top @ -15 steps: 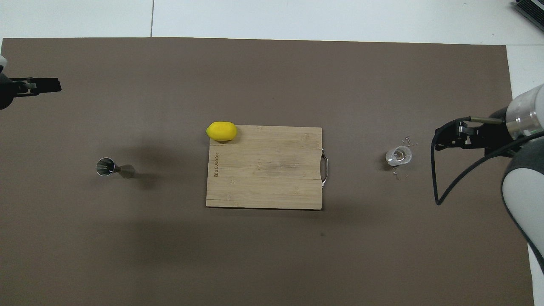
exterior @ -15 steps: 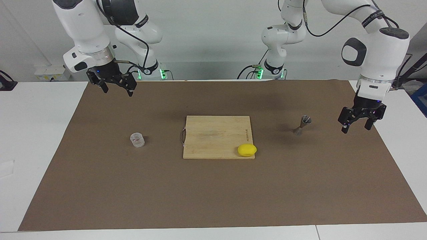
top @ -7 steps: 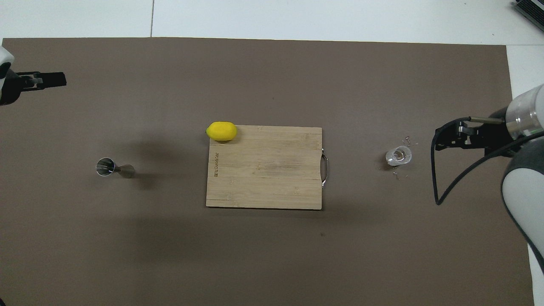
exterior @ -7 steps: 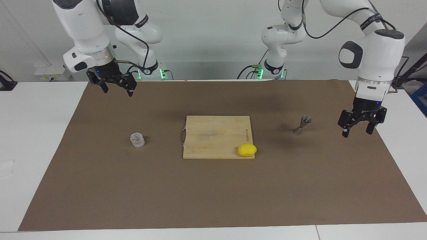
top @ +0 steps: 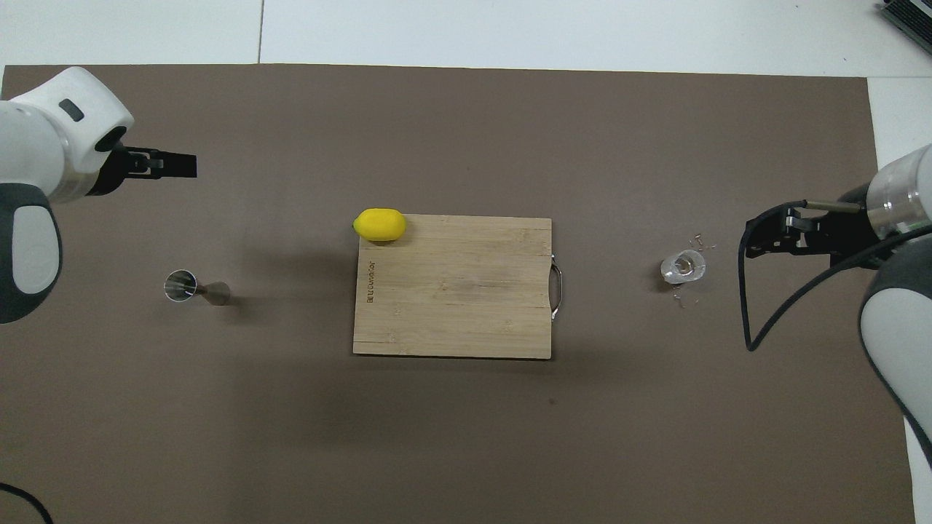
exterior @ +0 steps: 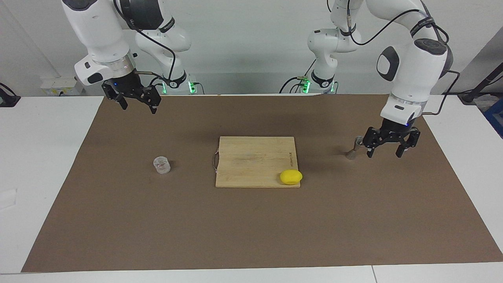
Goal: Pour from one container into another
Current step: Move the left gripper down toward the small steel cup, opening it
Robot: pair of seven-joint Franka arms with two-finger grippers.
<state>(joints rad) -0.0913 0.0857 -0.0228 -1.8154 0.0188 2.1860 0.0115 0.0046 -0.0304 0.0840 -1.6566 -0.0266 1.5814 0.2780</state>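
Observation:
The upright jigger is beside my left gripper, which points down at the mat. I should move the gripper back, turn it level and reach around the jigger's body (top: 200,288).
The clear glass tumbler (exterior: 161,165) (top: 683,267) stands upright on the brown mat toward the right arm's end. The grey steel jigger (exterior: 352,150) (top: 195,286) stands on the mat toward the left arm's end. My left gripper (exterior: 385,151) (top: 186,165) hangs well above the mat near the jigger, open and empty, not touching it. My right gripper (exterior: 138,106) (top: 753,236) hovers open and empty above the mat, near the tumbler but well clear of it.
A wooden cutting board (exterior: 251,157) (top: 466,306) lies mid-mat between the two containers. A yellow lemon (exterior: 291,177) (top: 379,224) sits at its corner farthest from the robots. Tiny specks (top: 697,237) lie around the tumbler. White table (exterior: 43,157) borders the mat.
My left arm has swung in from the mat's edge toward the jigger, its gripper now nearer it. The right arm, tumbler and jigger have not moved.

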